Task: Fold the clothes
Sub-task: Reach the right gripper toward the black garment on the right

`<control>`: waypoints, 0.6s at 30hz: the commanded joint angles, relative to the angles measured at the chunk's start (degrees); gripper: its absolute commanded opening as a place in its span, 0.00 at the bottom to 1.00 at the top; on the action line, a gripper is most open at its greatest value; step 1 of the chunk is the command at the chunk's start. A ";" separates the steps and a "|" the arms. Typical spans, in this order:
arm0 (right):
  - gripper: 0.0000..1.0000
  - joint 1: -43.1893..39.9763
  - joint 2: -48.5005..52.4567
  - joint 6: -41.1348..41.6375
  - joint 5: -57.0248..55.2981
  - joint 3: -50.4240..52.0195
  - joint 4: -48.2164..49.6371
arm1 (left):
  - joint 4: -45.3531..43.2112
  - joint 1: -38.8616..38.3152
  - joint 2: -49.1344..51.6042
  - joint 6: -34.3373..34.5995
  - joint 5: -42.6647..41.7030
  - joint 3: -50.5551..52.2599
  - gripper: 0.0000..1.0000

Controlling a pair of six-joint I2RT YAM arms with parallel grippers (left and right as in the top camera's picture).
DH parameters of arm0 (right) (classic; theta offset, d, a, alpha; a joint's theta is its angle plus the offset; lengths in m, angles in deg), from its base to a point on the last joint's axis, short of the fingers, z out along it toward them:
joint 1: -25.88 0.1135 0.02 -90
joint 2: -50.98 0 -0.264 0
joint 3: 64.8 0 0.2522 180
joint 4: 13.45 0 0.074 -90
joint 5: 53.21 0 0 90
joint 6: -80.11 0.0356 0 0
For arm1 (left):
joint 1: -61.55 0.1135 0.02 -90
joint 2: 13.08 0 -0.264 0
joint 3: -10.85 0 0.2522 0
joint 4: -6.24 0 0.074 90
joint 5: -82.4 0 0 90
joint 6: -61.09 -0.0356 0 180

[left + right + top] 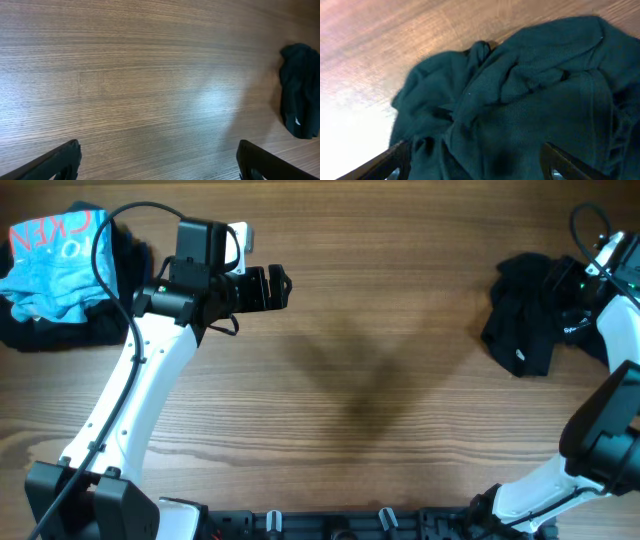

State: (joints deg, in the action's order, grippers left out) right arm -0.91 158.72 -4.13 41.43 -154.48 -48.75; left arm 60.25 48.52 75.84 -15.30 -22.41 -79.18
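The black T-shirt (524, 316) is crumpled and a long way from my left gripper. So my right gripper should first move it to the table's middle (390, 310), and then my left gripper should take it.
The black T-shirt (528, 315) lies crumpled in a heap at the right side of the table. It also shows at the right edge of the left wrist view (300, 90) and fills the right wrist view (520, 95). My right gripper (475, 150) is open, fingers wide apart, right over the heap; in the overhead view it (578, 288) sits at the heap's right side. My left gripper (282, 288) is open and empty at the upper left, pointing right over bare wood (159, 150), far from the shirt.
A light-blue garment with red lettering (55, 250) lies on a dark cloth (60, 330) at the far left corner, behind my left arm. The wooden table (380, 380) runs between the two arms. A black cable (110, 240) loops over the left arm.
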 commanded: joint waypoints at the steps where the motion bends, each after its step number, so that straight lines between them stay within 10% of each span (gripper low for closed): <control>1: 0.76 -0.09 3.80 -1.90 -1.25 -1.33 0.28 | -0.17 -0.35 0.37 -0.79 0.79 -1.09 1.00; 6: 0.53 -0.09 7.19 -1.88 -1.25 -1.33 0.22 | -0.15 -0.35 1.36 -0.79 0.98 -1.09 1.00; 10: 0.10 -0.09 7.65 -1.07 -1.27 -1.33 -0.33 | -0.24 -0.35 2.43 -0.79 0.98 -1.09 0.99; 18: 0.04 0.00 2.25 0.42 1.62 -1.73 -2.43 | -2.95 -0.35 2.69 -0.74 0.94 -1.09 0.80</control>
State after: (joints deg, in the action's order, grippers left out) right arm -0.95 165.06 -4.89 40.69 -154.56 -49.91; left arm 58.51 48.52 78.16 -15.28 -22.03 -79.18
